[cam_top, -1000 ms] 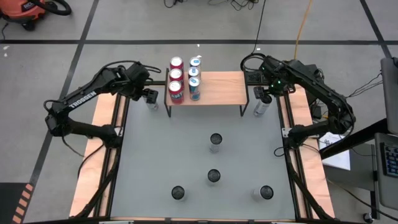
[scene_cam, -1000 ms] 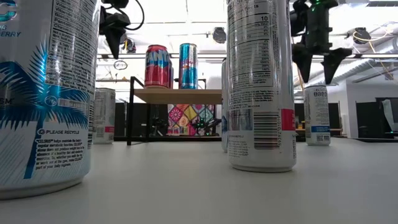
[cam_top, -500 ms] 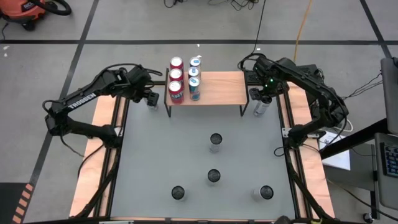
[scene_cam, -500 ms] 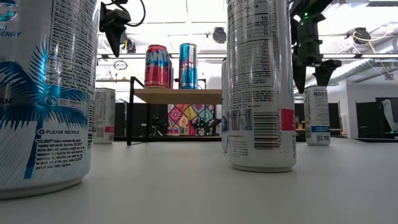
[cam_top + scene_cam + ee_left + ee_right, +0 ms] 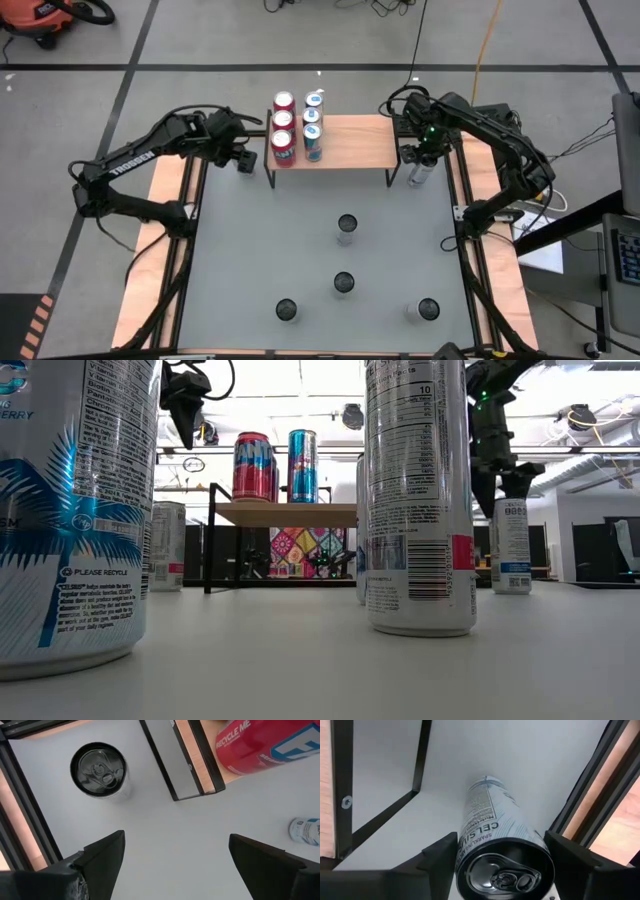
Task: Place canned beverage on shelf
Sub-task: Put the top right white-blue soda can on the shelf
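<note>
My right gripper is coming from above at the white can's top rim [image 5: 512, 501]. Next, I lift and tip the can to offer its lower end [image 5: 513, 582] to my left gripper before shelving it.
The shelf [image 5: 350, 140] stands at the table's far edge, with red cans [image 5: 283, 122] and blue cans [image 5: 313, 118] on its left end. A white can [image 5: 419, 174] stands upright on the table beside the shelf's right legs. My right gripper [image 5: 502, 855] points down over it, open, one finger on either side of the can's top [image 5: 506, 872]. My left gripper [image 5: 175, 865] hangs open above the table beside the shelf's left legs, near another white can [image 5: 97, 770] and clear of it. My right gripper's fingers [image 5: 440, 857] come from above and stand close on two opposite sides of the white can, at its top rim. Whether they touch it, I cannot tell. The can stands upright on the table.
Several more white cans stand on the grey table, at the middle [image 5: 347, 226], [image 5: 343, 283] and near the front edge [image 5: 287, 309], [image 5: 428, 309]. Black frame rails [image 5: 462, 230] run along both sides. The shelf's right half is bare wood.
My right gripper has come down over the white can beside the shelf's right legs, rolling a little, and the gap between its fingers has narrowed around the can's top. The can has stayed in place.
</note>
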{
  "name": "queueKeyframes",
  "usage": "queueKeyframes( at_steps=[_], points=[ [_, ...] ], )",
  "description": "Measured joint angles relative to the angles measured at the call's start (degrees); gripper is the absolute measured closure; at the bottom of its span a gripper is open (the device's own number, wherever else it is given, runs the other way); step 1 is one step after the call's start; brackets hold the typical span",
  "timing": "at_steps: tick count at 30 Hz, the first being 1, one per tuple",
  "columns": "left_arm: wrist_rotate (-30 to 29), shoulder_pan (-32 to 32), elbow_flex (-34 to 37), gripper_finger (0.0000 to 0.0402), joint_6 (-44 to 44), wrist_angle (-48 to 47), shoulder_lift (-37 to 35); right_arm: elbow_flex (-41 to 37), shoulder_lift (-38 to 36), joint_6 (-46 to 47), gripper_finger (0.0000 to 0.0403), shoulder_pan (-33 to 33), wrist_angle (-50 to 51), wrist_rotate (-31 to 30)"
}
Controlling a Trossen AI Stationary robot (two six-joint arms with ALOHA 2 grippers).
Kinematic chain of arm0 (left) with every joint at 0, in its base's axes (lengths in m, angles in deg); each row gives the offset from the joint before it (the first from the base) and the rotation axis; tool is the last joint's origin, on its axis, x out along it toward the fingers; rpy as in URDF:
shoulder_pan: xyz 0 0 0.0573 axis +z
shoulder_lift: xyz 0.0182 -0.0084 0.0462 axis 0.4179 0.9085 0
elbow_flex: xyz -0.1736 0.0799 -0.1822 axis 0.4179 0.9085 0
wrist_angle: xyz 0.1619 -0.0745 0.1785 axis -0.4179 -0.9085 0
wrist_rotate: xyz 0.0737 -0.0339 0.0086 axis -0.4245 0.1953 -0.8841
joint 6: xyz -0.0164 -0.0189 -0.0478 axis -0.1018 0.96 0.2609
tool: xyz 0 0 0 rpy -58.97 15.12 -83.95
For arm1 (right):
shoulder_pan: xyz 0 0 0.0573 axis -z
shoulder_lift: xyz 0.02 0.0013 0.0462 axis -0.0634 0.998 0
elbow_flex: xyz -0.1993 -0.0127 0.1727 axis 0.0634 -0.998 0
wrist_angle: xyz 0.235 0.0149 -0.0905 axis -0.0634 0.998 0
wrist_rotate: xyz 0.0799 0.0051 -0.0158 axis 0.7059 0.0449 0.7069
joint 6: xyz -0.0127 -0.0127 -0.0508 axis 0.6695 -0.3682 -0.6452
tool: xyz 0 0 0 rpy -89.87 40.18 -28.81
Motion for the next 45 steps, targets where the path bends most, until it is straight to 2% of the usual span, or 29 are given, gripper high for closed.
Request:
queueKeyframes(
  at_steps=[4,8,17,23,31,40,45],
  points=[
    [0.01,-0.01,0.00,0.0043,-0.01,0.00,0.00,0.01,-0.02,0.06,0.0181,-0.02,0.02,-0.05],
    [0.01,-0.01,0.00,0.0043,-0.03,0.00,0.00,0.01,-0.02,0.35,0.0179,-0.02,0.06,0.38],
    [0.01,-0.40,0.00,0.0043,-0.05,0.01,-0.11,-0.05,0.07,1.75,0.0111,-0.13,1.34,1.24],
    [0.01,-1.85,0.00,0.0043,-0.03,0.00,-0.15,-0.05,0.07,1.91,0.0099,-0.13,1.22,1.33],
    [0.01,-3.07,0.00,0.0043,-0.01,0.01,-0.15,-0.05,0.07,1.70,0.0128,-0.13,2.93,1.37],
    [0.01,-3.77,0.00,0.0043,0.02,0.00,-0.17,-0.01,-0.17,1.09,0.0202,-0.16,3.42,3.59],
    [0.01,-5.34,-0.01,0.0043,0.13,0.00,-0.17,-0.12,-1.31,1.79,0.0203,-1.16,4.11,4.69]
  ],
)
